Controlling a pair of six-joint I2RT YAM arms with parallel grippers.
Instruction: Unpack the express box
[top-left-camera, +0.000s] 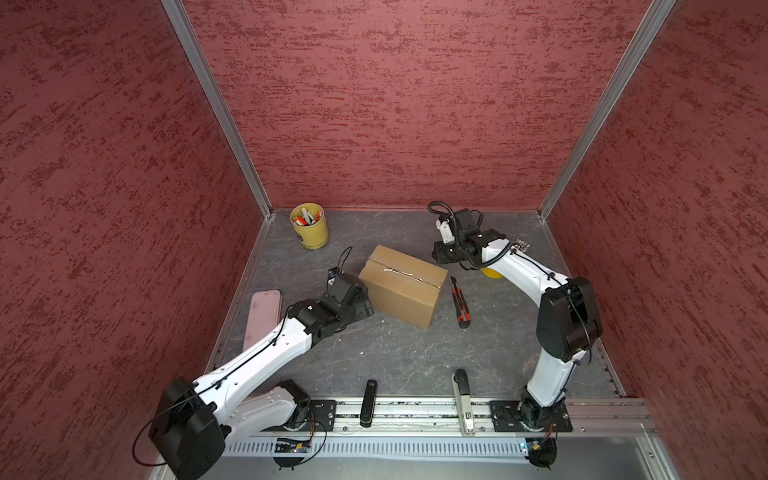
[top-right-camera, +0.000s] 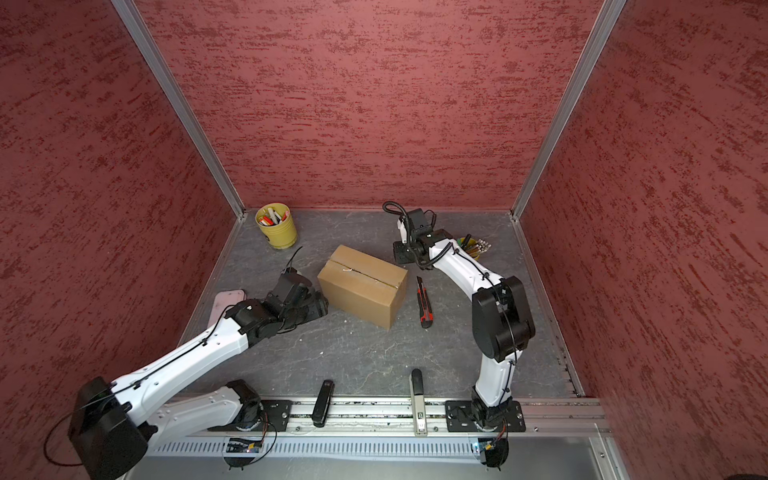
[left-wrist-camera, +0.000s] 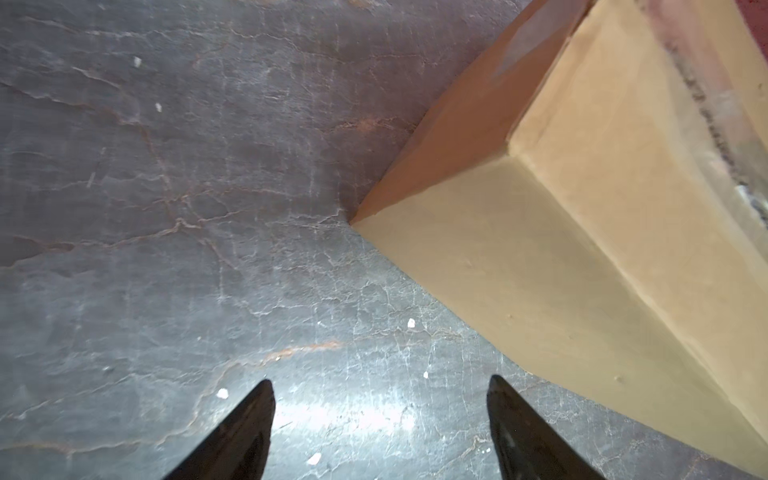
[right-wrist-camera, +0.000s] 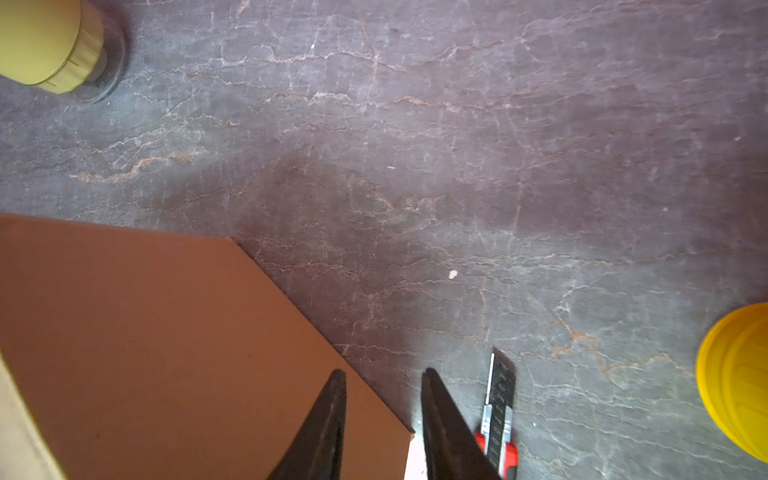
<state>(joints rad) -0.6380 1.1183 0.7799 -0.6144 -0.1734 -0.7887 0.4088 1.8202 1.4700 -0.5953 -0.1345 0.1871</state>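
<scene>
The express box is at an angle, its seam running across. So next my right gripper turns the box's far corner (top-left-camera: 444, 272) toward the front before it picks up the utility knife.
The express box (top-left-camera: 402, 286) (top-right-camera: 363, 286), a brown carton, stands mid-table with its top flaps lying flat along a dark centre seam. My left gripper (top-left-camera: 365, 308) (top-right-camera: 322, 306) hovers above the table beside the box's left end. In the left wrist view it (left-wrist-camera: 380, 384) is open over bare table, with the box (left-wrist-camera: 582, 232) just off to one side. My right gripper (top-left-camera: 437, 253) (top-right-camera: 397, 254) hovers behind the box's far right corner. Its fingers (right-wrist-camera: 382, 374) stand a narrow gap apart with nothing between them, above the box's far wall (right-wrist-camera: 166, 340).
A red and black utility knife (top-left-camera: 460, 303) (top-right-camera: 424, 304) (right-wrist-camera: 498, 407) lies right of the box, blade out. A yellow pen cup (top-left-camera: 309, 226) (right-wrist-camera: 45, 41) stands back left, another (top-right-camera: 471, 247) (right-wrist-camera: 735, 382) behind the right arm. A pink case (top-left-camera: 264, 316) lies left. Two staplers (top-left-camera: 368, 403) (top-left-camera: 463, 399) rest on the front rail.
</scene>
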